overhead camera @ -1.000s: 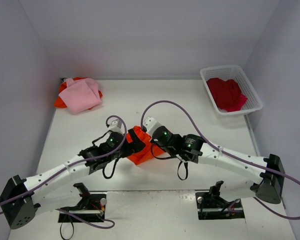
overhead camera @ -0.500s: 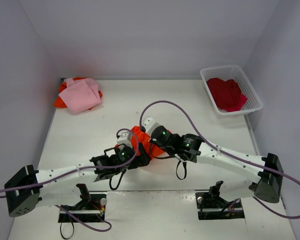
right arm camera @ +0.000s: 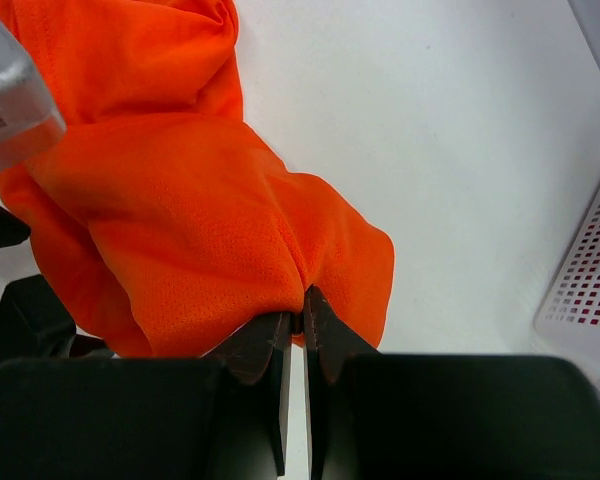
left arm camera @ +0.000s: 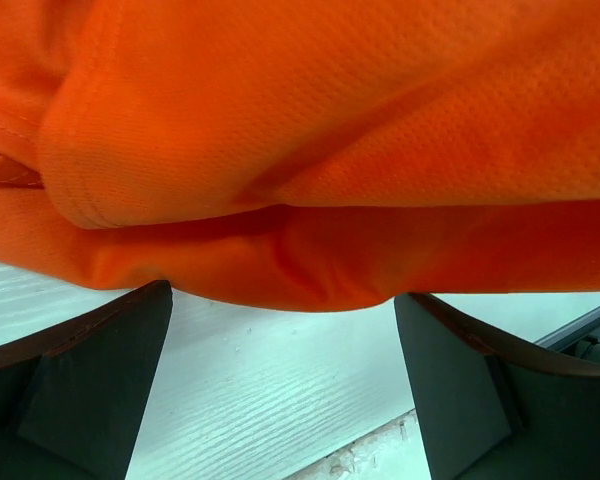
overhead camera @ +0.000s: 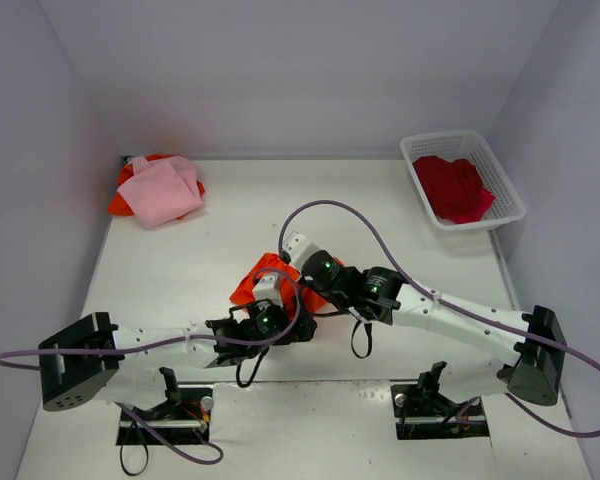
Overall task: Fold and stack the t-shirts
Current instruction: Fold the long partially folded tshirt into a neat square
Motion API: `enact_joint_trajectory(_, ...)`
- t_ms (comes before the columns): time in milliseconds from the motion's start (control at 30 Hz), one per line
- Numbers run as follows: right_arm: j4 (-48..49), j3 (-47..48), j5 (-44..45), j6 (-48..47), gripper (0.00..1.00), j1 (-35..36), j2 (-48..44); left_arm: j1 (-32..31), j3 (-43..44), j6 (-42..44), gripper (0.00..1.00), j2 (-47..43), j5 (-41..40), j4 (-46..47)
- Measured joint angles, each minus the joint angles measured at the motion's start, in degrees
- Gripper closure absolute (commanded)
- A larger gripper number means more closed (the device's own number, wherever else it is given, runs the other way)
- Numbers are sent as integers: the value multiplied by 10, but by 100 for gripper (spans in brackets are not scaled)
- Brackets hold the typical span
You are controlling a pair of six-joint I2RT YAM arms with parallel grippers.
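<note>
My left gripper should back away toward the table's near edge and pinch the shirt's near corner (right arm camera: 142, 332), since the orange shirt's drooping hem (left arm camera: 290, 265) spans both the gripper's fingers.
A bright orange t-shirt (overhead camera: 252, 283) hangs bunched over the middle of the table. My right gripper (right arm camera: 302, 318) is shut on a fold of the orange shirt (right arm camera: 190, 220) and holds it up. My left gripper (left arm camera: 285, 335) is open, low over the table at the near edge, with the shirt's drooping hem (left arm camera: 310, 270) just past its fingertips and nothing between them. In the top view the left gripper (overhead camera: 292, 325) sits under the cloth and the right gripper (overhead camera: 300, 283) above it. A pale pink t-shirt (overhead camera: 165, 190) lies at the back left. A crimson t-shirt (overhead camera: 453, 188) is in the basket.
The white lattice basket (overhead camera: 505, 180) stands at the back right, and its wall shows at the edge of the right wrist view (right arm camera: 590, 290). Orange cloth (overhead camera: 120, 203) sticks out from under the pink shirt. Purple cables loop above both arms. The table's near edge (left arm camera: 400, 440) lies just behind the left fingers.
My left arm has swung right and toward the near edge, bringing its open gripper under the orange shirt. The shirt has bunched up and shifted a little left. The right gripper has hardly moved.
</note>
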Motion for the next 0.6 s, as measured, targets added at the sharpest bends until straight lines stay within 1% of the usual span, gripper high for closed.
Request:
enact_joint_trajectory(267, 2, 9, 1, -16, 100, -1, 18, -12, 0, 0, 12, 34, -6, 40)
enact_joint_trajectory(400, 2, 11, 0, -20, 100, -4, 19, -23, 0, 3, 12, 40, -13, 39)
enact_joint_trajectory(500, 2, 12, 0, -21, 100, -5, 19, -34, 0, 9, 12, 14, -26, 11)
enact_joint_trajectory(600, 2, 12, 0, -22, 100, -8, 19, -39, 3, 17, 12, -41, -40, -34)
